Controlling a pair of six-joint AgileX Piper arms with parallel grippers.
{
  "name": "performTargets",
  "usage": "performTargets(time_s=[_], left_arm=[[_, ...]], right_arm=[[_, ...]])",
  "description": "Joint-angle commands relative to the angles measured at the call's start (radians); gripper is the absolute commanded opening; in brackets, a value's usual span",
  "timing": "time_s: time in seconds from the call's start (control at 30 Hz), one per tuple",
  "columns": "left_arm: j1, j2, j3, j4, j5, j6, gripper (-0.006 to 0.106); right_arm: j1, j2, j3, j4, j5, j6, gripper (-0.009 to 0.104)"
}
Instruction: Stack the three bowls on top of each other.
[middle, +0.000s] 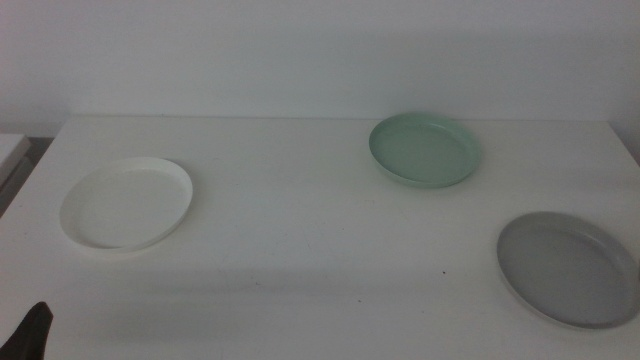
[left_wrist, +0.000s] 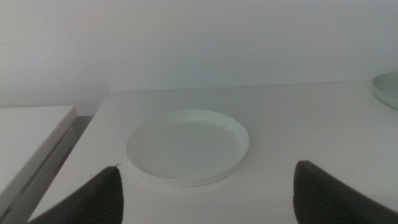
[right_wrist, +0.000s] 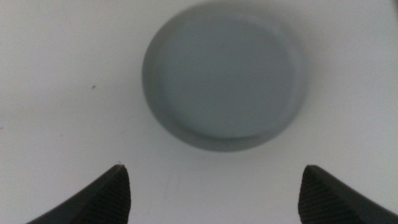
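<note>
I am about to stack the bowls, and the grey bowl (middle: 568, 268) will be almost hidden under the mint green bowl, as they have matching round, low rims (middle: 425, 184).
Three bowls lie apart on the white table (middle: 300, 230). The white bowl (middle: 126, 203) is at the left, the mint green bowl (middle: 424, 149) at the back right, the grey bowl (middle: 568, 267) at the front right. My left gripper (left_wrist: 205, 196) is open and empty, and the white bowl (left_wrist: 188, 146) lies on the table beyond its jaws. Only a dark tip of it shows at the middle view's bottom left (middle: 30, 335). My right gripper (right_wrist: 214, 196) is open and empty above the table, with the grey bowl (right_wrist: 224, 84) beyond its jaws. It is out of the middle view.
A lower white surface (left_wrist: 28, 134) stands beside the table's left edge, with a gap between them. The green bowl's rim (left_wrist: 387, 88) shows at the edge of the left wrist view. A white wall stands behind the table.
</note>
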Motion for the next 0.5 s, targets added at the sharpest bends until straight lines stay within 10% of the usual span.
performTargets(time_s=[0.0,0.23,0.47], left_arm=[[0.001,-0.003,0.001,-0.001,-0.015,0.0,0.094],[0.001,-0.003,0.001,-0.001,-0.018,0.0,0.094],[0.001,-0.003,0.001,-0.001,-0.02,0.0,0.094]], right_arm=[[-0.007,0.046,-0.021,0.04,0.015,-0.001,0.093],[-0.007,0.104,-0.021,0.127,-0.009,0.001,0.093],[-0.007,0.173,-0.108,0.025,0.039,0.082,0.093]])
